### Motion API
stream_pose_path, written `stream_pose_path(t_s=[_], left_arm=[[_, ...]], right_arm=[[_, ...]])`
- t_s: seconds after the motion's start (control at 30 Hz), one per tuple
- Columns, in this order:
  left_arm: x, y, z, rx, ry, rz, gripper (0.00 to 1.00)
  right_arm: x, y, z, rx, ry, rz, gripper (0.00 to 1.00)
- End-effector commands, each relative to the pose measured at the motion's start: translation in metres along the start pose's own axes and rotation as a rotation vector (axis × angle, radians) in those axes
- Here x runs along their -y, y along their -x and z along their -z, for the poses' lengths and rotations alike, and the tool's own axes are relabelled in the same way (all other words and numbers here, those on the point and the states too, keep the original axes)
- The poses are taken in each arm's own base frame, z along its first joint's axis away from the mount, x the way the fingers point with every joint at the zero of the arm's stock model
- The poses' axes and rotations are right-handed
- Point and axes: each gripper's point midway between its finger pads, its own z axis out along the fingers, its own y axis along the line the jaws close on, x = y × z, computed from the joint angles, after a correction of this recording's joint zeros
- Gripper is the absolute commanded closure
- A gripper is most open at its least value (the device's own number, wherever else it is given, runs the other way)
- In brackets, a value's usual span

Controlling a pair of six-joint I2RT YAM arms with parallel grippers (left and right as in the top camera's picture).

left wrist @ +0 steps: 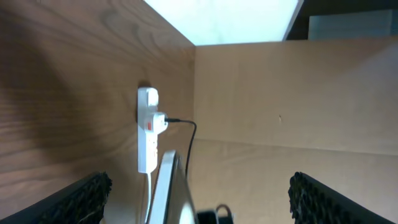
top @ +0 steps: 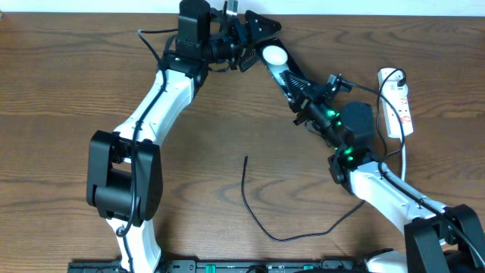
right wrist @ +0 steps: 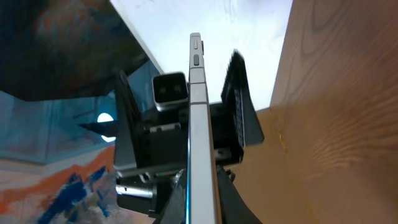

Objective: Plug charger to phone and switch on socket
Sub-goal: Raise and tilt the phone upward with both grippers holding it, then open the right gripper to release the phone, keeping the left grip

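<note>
The charger cable [top: 245, 159] is lying loose while my right gripper is holding the phone. My left gripper should take the phone's far end [top: 271, 51] so that my right gripper is free.
My right gripper [top: 307, 102] is shut on the phone [top: 282, 70], a thin slab held off the table, seen edge-on in the right wrist view [right wrist: 196, 93] with the jaws [right wrist: 202, 202] clamped on its near end. My left gripper [top: 250, 42] is open, its fingers wide apart on either side of the phone's far end [left wrist: 171, 186] without touching it; it also shows in the left wrist view [left wrist: 200, 182]. The charger cable [top: 261, 224] lies loose on the table, its plug tip [top: 246, 158] free. The white socket [top: 398, 102] lies at the right; it also shows in the left wrist view [left wrist: 148, 127].
The charger's adaptor [left wrist: 159, 121] is plugged into the socket, with the black cable running off it. The socket's white cord [top: 407, 155] trails toward the front. The right arm's black body [top: 356, 121] sits beside the socket. The table's far edge is close behind the left gripper.
</note>
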Motion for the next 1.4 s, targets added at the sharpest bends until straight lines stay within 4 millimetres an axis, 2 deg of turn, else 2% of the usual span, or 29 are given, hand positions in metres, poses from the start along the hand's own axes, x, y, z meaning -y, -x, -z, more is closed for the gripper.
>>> stream_pose_path(t_s=[0.0,0.17,0.23,0.33,0.4,0.5,0.7,0.83,0.97,1.1,1.27,1.3,1.37], left_arm=[[0.02,0.001,-0.003,0.051,-0.008,-0.05,0.08],[0.021,-0.004,-0.009,0.052,-0.003,-0.02,0.08],[0.021,-0.005,-0.01,0.05,-0.004,0.003,0.16],[0.021,-0.005,-0.01,0.05,-0.005,0.037,0.34],[0.021,-0.005,-0.01,0.05,-0.005,0.044,0.37],[0.021,-0.005,-0.01,0.05,-0.005,0.043,0.5],[0.021,-0.005,-0.01,0.049,-0.005,0.044,0.62],[0.021,-0.005,-0.01,0.048,-0.006,0.044,0.61],[0.022,-0.007,-0.01,0.036,-0.009,0.043,0.24],[0.023,-0.009,-0.01,0.023,-0.014,0.043,0.14],[0.023,-0.011,-0.01,0.013,-0.017,0.043,0.14],[0.024,-0.011,-0.01,0.012,-0.017,0.043,0.19],[0.024,-0.011,-0.01,0.012,-0.017,0.043,0.4]], right_arm=[[-0.013,-0.008,-0.004,0.023,0.053,-0.033,0.99],[-0.013,-0.01,-0.005,0.037,0.061,-0.034,0.99],[-0.013,-0.01,-0.005,0.037,0.061,-0.034,0.99],[-0.013,-0.01,-0.005,0.037,0.061,-0.034,0.99],[-0.013,-0.01,-0.005,0.037,0.061,-0.034,0.99],[-0.013,-0.01,-0.005,0.037,0.061,-0.034,0.99],[-0.013,-0.01,-0.005,0.037,0.061,-0.034,0.99],[-0.013,-0.01,-0.005,0.039,0.061,-0.034,0.99],[-0.014,-0.008,-0.005,0.051,0.066,-0.034,0.99],[-0.015,-0.005,-0.005,0.063,0.072,-0.034,0.99],[-0.015,-0.005,-0.005,0.065,0.074,-0.034,0.99],[-0.015,-0.005,-0.005,0.066,0.074,-0.034,0.99],[-0.015,-0.005,-0.005,0.064,0.075,-0.034,0.99]])
